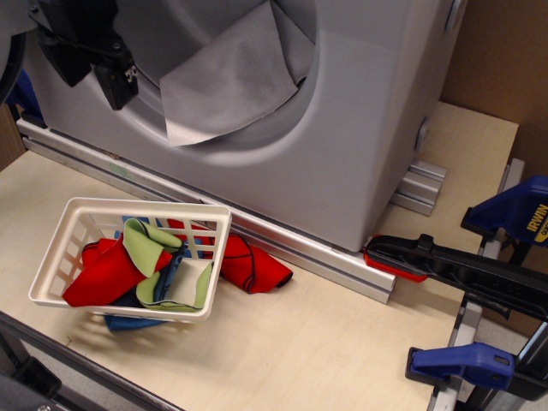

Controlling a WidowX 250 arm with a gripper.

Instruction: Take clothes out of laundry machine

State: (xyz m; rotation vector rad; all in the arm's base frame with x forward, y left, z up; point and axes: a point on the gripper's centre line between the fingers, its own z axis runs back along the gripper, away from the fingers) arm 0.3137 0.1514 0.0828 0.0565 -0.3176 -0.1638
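Observation:
The light grey cloth (235,75) stretches across the laundry machine's opening almost flat (214,96), so I expect the cloth to stay wide and stiffly spread out when I carry it to the basket.
The light grey cloth (229,77) hangs out of the round opening of the grey laundry machine (360,128), draped over the lower rim with one corner pointing down left. My black gripper (92,81) is at the top left, in front of the opening's left side and just left of the cloth, apart from it. Its two fingers (116,88) stand apart with nothing between them.
A white slatted basket (86,210) with red, green and blue cloths stands on the wooden table at the lower left. A red cloth (253,270) lies beside it against the aluminium rail (325,261). Blue and black clamps (479,274) sit at the right edge.

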